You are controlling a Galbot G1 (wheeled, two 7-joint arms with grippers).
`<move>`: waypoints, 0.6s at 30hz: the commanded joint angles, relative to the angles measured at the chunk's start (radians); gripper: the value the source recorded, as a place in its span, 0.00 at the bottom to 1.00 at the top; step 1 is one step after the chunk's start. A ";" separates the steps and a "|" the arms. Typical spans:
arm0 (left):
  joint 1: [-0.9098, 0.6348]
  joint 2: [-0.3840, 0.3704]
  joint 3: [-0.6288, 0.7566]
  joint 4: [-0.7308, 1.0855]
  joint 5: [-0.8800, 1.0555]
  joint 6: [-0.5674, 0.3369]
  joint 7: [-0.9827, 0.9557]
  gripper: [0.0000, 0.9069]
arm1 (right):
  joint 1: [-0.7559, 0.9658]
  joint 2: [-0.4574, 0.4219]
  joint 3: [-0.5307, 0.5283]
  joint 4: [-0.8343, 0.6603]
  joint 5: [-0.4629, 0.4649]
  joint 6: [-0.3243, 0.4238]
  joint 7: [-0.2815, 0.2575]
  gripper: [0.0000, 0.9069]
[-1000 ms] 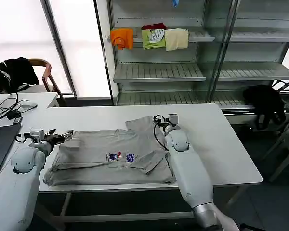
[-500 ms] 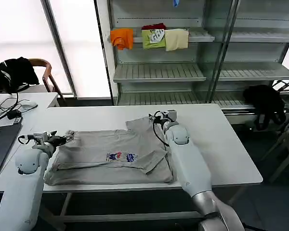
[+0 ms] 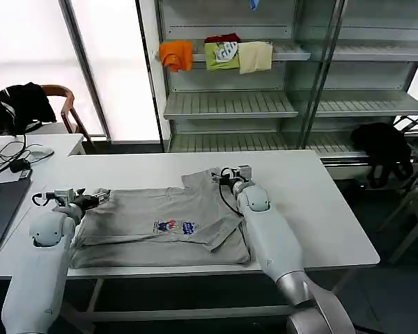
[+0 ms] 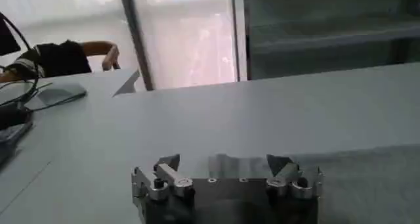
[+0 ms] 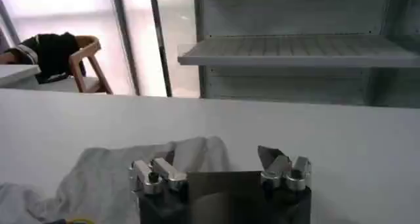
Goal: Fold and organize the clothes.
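The grey shirt's far side [image 3: 148, 202] lies limp beyond the print [image 3: 175, 227], so that side will fold over and hide the print when I pull it nearer.
A light grey short-sleeved shirt [image 3: 160, 223] with a small multicoloured chest print lies partly folded on the white table [image 3: 313, 202]. My left gripper [image 3: 97, 198] sits low at the shirt's left edge, jaws wide apart. In the left wrist view that gripper [image 4: 223, 163] is open, with grey cloth [image 4: 367, 179] just ahead of it. My right gripper [image 3: 221, 175] rests at the shirt's far right corner by the raised sleeve. In the right wrist view it [image 5: 220, 158] is open, and bunched shirt fabric [image 5: 111, 173] lies beside one fingertip.
A laptop [image 3: 0, 205] and cables [image 3: 14, 156] lie on the left table. Behind it stands a chair with a black garment [image 3: 28, 104]. The shelf unit [image 3: 230, 104] behind holds orange, green and cream folded garments [image 3: 223, 54]. A black bag [image 3: 383, 149] hangs at the right.
The left gripper has crept right, toward the shirt's edge. The right gripper has shifted a little left over the far corner. The shirt lies much as before.
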 commanded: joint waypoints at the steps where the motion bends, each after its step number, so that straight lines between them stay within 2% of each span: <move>1: -0.019 -0.002 0.000 0.040 0.016 -0.001 0.002 1.00 | 0.007 0.049 -0.008 -0.030 0.001 0.015 -0.012 0.91; 5: -0.023 0.000 0.003 0.049 0.016 -0.001 0.002 1.00 | 0.013 0.049 -0.027 -0.047 0.001 0.010 0.006 0.88; 8: -0.024 -0.001 0.004 0.054 0.016 -0.001 0.003 1.00 | 0.016 0.049 -0.031 -0.061 0.000 0.015 0.011 0.60; 9: -0.025 -0.001 0.006 0.056 0.018 -0.002 0.003 1.00 | 0.016 0.049 -0.033 -0.064 0.001 0.015 0.012 0.47; 11: -0.027 -0.002 0.011 0.063 0.020 -0.005 0.005 1.00 | 0.016 0.049 -0.038 -0.069 -0.001 0.011 0.020 0.33; 12: -0.029 -0.002 0.012 0.066 0.020 -0.006 0.006 1.00 | 0.016 0.049 -0.038 -0.070 -0.002 0.010 0.020 0.14; 13: -0.034 -0.005 0.014 0.070 0.020 -0.006 0.007 1.00 | 0.014 0.049 -0.038 -0.068 -0.004 0.009 0.021 0.08; 15: -0.038 -0.009 0.016 0.075 0.019 -0.006 0.009 1.00 | 0.011 0.049 -0.038 -0.064 -0.010 0.005 0.020 0.00; 16: -0.041 -0.013 0.018 0.079 0.019 -0.006 0.010 1.00 | 0.008 0.049 -0.038 -0.059 -0.015 0.002 0.019 0.00; 18: -0.043 -0.017 0.020 0.082 0.019 -0.005 0.012 0.93 | 0.007 0.049 -0.038 -0.053 -0.019 -0.002 0.019 0.00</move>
